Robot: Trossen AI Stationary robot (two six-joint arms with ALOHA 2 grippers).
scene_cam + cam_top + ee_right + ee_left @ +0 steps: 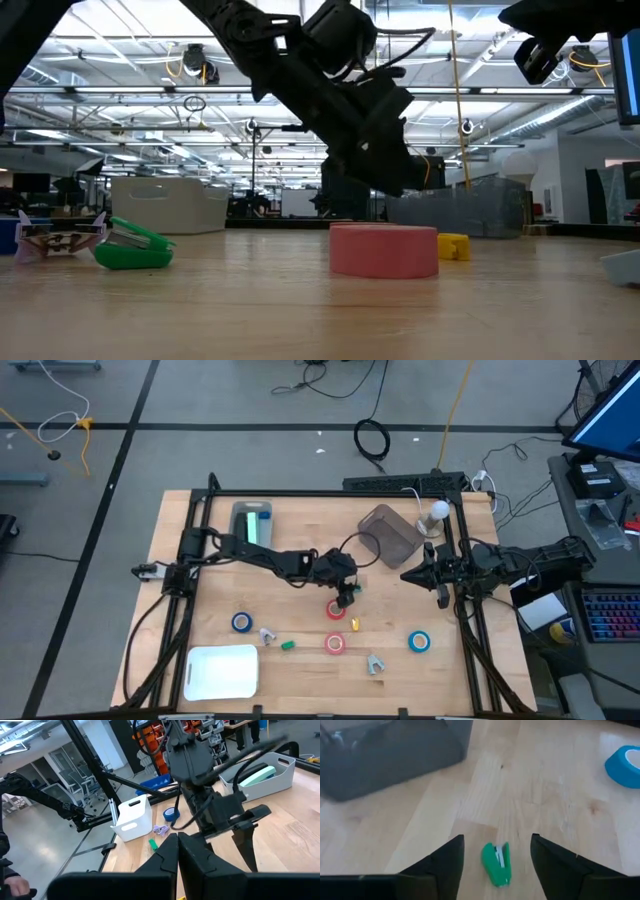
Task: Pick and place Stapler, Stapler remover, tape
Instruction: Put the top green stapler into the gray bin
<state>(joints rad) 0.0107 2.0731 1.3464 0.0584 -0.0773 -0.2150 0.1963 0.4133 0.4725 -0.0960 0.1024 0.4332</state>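
Observation:
I can see my left gripper's open fingers lined up across the small green stapler's narrow width (496, 861), so I should go on down until the fingers are on both sides of its body (498, 871), before I close them.
My left gripper (347, 594) (497, 838) hangs open over the table's middle. A small green stapler (496, 863) (355, 587) lies flat on the wood between its two fingers, clear of both. Close by are a red tape roll (335, 610) (383, 250) and a small yellow stapler (354, 624) (453, 246). Another red roll (336, 644), two blue rolls (242, 622) (419, 642), a second green stapler (288, 646) (133, 247) and two stapler removers (267, 634) (375, 663) lie nearer the front. My right gripper (408, 575) (177, 845) waits shut at the right.
A white bin (222, 670) sits at the near left corner. A grey bin (252, 523) holding a pale green thing stands at the far left. A clear grey container (388, 532) (385, 755) stands far of the middle. Bare wood lies between the left gripper and the right one.

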